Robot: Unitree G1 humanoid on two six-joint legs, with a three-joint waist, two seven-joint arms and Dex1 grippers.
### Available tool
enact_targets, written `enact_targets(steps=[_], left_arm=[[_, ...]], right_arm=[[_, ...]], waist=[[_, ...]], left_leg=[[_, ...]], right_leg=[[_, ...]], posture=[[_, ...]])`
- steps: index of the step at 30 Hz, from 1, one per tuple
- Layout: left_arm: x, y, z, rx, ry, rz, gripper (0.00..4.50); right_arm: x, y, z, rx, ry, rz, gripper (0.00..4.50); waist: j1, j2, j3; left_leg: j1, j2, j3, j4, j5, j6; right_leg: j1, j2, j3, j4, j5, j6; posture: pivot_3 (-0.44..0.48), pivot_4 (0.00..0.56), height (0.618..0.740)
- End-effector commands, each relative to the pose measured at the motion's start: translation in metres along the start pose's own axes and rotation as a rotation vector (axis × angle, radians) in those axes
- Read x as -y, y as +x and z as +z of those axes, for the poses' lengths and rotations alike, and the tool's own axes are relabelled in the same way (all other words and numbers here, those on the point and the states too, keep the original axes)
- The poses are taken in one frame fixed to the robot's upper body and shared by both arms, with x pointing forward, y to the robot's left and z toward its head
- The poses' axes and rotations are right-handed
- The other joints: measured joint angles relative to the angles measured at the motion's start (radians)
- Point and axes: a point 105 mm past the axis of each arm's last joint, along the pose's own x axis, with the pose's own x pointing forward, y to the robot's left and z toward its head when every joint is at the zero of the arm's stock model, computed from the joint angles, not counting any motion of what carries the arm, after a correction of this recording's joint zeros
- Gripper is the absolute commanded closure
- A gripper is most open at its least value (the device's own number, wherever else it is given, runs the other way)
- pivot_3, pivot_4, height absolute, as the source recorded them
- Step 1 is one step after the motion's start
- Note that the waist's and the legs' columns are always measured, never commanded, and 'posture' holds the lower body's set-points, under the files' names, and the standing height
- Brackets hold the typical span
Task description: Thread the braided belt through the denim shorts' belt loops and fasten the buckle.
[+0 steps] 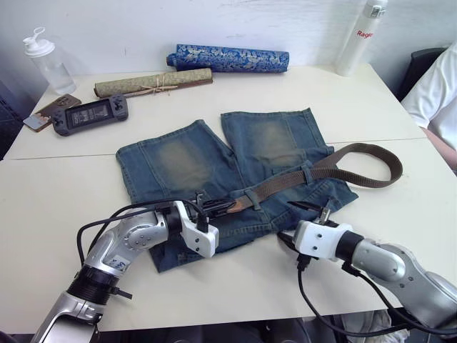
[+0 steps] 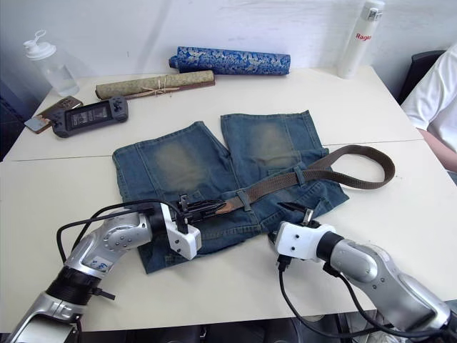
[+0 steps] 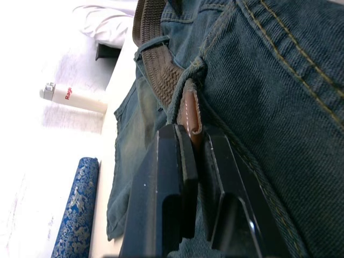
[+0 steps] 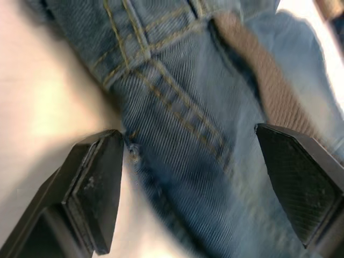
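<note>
The wide bend lies loose beyond the belt loops, so the braided belt will slip through and bring the bend in close when the robot pulls.
The denim shorts lie flat mid-table, waistband toward me. The braided belt runs along the waistband under two belt loops, then curls in a wide bend on the table to the right. My left gripper is shut on the belt's tan leather tip, which has just passed under a loop. My right gripper hovers open over the waistband's right end, one finger at the denim edge and the other finger over the belt. The buckle is hidden.
At the back lie a blue patterned roll and a tan rolled mat. A handheld console, a phone and a clear bottle are far left; a white bottle stands far right. A person's white sleeve is at the right edge.
</note>
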Motion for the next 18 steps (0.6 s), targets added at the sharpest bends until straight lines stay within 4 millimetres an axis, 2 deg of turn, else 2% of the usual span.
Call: enact_targets(steps=[1, 3, 7, 10, 13, 16, 18], left_arm=[[-0.006, 0.002, 0.004, 0.025, 0.004, 0.03, 4.5], [-0.006, 0.001, 0.004, 0.024, 0.005, 0.03, 4.5], [-0.006, 0.0, 0.004, 0.023, 0.009, 0.03, 4.5], [-0.006, 0.0, 0.005, 0.026, 0.016, 0.03, 4.5], [-0.008, -0.002, 0.006, 0.021, 0.034, 0.032, 4.5], [-0.009, -0.004, 0.007, 0.018, 0.045, 0.032, 4.5], [-0.009, -0.006, 0.007, 0.01, 0.058, 0.026, 4.5]], right_arm=[[-0.01, 0.003, -0.014, -0.061, 0.019, 0.024, 1.7], [-0.01, 0.003, -0.015, -0.069, 0.032, 0.022, 2.73], [-0.005, 0.003, -0.018, -0.089, 0.041, -0.011, 4.47], [0.013, 0.001, -0.035, -0.173, 0.1, -0.11, 4.47], [0.03, -0.009, -0.069, -0.326, 0.06, -0.139, 4.47], [0.046, -0.016, -0.09, -0.411, 0.012, -0.166, 4.47], [0.057, -0.019, -0.097, -0.43, -0.006, -0.186, 4.47]], waist=[[0.0, 0.0, 0.0], [0.001, 0.0, 0.0], [0.001, 0.0, 0.0], [0.002, 0.0, 0.0], [0.009, 0.0, 0.0], [0.024, 0.0, 0.0], [0.027, 0.0, 0.0]], left_leg=[[0.0, 0.0, 0.0, 0.0, 0.0, 0.0], [0.0, 0.0, 0.0, 0.001, 0.0, 0.0], [0.0, 0.0, 0.0, 0.001, 0.0, 0.0], [0.0, 0.0, 0.0, 0.002, 0.0, 0.0], [0.0, 0.0, 0.0, 0.003, 0.0, 0.0], [0.0, 0.0, 0.0, 0.004, -0.001, -0.001], [-0.001, 0.0, 0.0, 0.005, -0.001, -0.001]], right_leg=[[0.0, 0.0, 0.0, 0.0, 0.0, 0.0], [0.0, 0.0, 0.0, 0.001, 0.0, 0.0], [0.0, 0.0, 0.0, 0.001, 0.0, 0.0], [0.0, 0.0, 0.0, 0.002, 0.0, 0.0], [0.0, 0.0, 0.0, 0.002, 0.0, 0.0], [0.001, 0.0, 0.0, 0.003, 0.0, 0.0], [0.001, -0.001, 0.0, 0.003, 0.0, 0.0]], posture=[[0.0, 0.15, 0.645], [0.0, 0.15, 0.645], [0.0, 0.15, 0.645], [0.0, 0.15, 0.645], [0.0, 0.15, 0.645], [0.0, 0.15, 0.645], [0.0, 0.15, 0.645]])
